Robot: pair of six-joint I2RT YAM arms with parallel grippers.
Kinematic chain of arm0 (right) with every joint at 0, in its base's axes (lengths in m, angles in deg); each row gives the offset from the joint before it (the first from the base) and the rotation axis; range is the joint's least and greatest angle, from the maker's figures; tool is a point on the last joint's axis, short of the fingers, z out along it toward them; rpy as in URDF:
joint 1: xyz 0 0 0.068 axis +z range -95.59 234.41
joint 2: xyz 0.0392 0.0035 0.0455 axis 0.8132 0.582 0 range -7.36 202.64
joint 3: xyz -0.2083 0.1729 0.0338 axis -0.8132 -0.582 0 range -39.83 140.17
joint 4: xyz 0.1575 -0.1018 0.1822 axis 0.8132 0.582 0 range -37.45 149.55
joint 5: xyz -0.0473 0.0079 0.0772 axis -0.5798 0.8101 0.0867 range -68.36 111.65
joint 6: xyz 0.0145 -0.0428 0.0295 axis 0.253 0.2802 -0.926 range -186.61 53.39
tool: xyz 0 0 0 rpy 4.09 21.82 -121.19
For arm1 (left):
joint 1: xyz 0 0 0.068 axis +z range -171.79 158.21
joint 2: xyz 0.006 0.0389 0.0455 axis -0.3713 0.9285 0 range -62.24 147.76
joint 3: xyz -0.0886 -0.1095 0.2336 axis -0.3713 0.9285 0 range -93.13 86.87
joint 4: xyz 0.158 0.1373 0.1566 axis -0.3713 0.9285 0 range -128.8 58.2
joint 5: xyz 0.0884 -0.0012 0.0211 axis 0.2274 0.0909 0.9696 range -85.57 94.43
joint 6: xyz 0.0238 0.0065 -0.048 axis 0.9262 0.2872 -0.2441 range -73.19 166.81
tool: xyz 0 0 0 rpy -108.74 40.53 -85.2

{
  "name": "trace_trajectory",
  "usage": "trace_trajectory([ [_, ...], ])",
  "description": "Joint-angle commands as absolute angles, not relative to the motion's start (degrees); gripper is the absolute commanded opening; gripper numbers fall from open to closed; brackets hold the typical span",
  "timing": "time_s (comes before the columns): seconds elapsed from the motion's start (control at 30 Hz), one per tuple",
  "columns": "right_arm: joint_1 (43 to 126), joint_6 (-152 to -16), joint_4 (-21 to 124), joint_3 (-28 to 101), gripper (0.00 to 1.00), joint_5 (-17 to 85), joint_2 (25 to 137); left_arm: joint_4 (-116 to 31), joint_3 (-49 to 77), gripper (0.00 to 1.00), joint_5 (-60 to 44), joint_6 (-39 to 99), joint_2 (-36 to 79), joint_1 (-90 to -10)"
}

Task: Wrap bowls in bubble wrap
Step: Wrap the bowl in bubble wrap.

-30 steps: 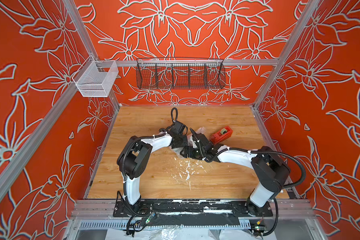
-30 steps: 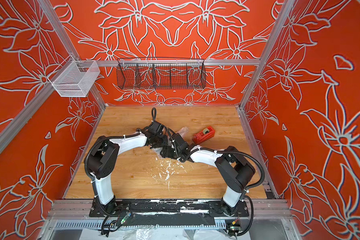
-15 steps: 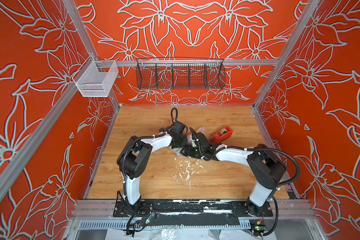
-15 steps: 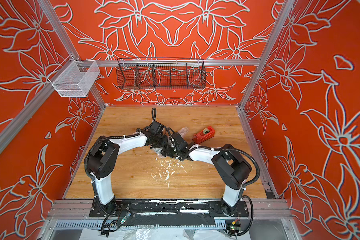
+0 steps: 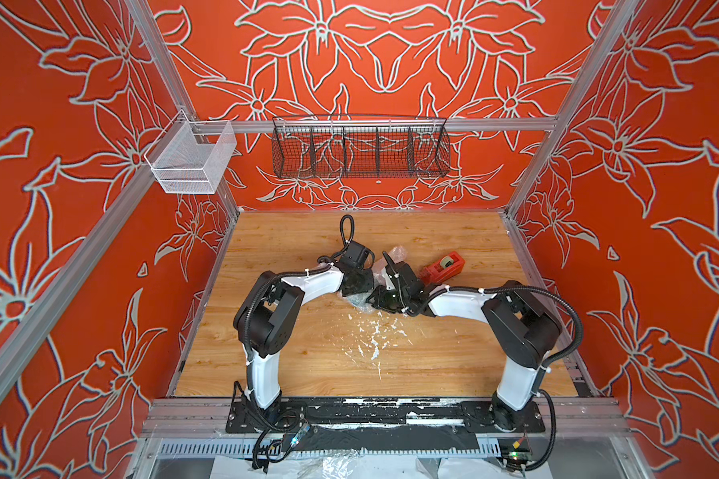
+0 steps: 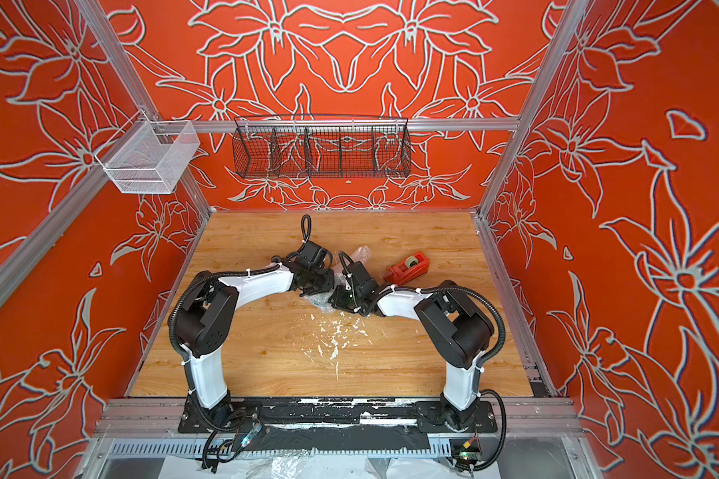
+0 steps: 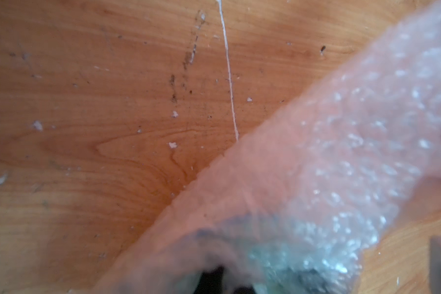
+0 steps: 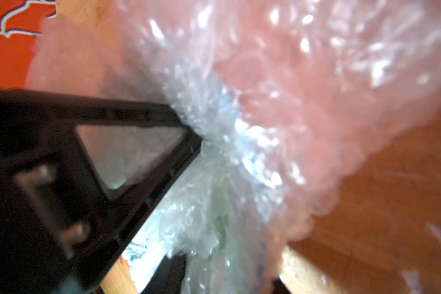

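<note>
I should move my left gripper outward next to the far part (image 7: 279, 240) of the wrap, since my grippers crowd one bubble wrap heap while a fold (image 5: 397, 253) of it sticks out behind.
The bubble wrap (image 5: 397, 251) lies bunched at mid table, mostly under both grippers; a fold (image 6: 360, 251) sticks out behind them. My left gripper (image 5: 360, 286) is shut on the wrap (image 7: 341, 152), which drapes over its jaws. A greenish, dark-patterned shape (image 7: 278, 254) shows through the wrap and looks like the bowl; in both top views the bowl is hidden. My right gripper (image 5: 376, 300) faces the left one, jaws closed in on gathered wrap (image 8: 214, 216). The left gripper's black finger (image 8: 143, 142) presses into the same bunch.
A red tape dispenser (image 5: 443, 267) sits on the wooden table just right of the grippers. White flecks (image 5: 370, 336) litter the table in front. A black wire basket (image 5: 360, 151) hangs on the back wall, a white mesh basket (image 5: 192, 159) on the left post.
The right arm has shifted a little left toward the left gripper, and its jaws have closed in on the wrap. The left arm has stayed put.
</note>
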State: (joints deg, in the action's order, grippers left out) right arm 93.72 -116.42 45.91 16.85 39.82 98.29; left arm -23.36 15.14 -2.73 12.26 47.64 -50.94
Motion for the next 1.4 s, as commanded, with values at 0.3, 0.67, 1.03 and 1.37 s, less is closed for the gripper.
trace_trajectory([
  [0.3,93.4,-115.1,50.5,20.3,0.16,37.4,102.8,-17.5,13.8,0.08,-3.1,13.2,49.6,-51.8],
  [0.67,93.4,-115.0,57.1,24.1,0.07,37.8,103.5,-15.5,10.1,0.36,-2.5,17.1,44.2,-49.7],
  [1.03,93.4,-115.4,58.7,26.0,0.05,39.4,104.8,-14.9,7.3,0.55,-5.3,22.9,37.5,-46.7],
  [1.37,93.5,-115.2,60.8,28.3,0.04,40.0,106.0,-11.1,6.1,0.65,-4.2,28.1,31.8,-42.2],
])
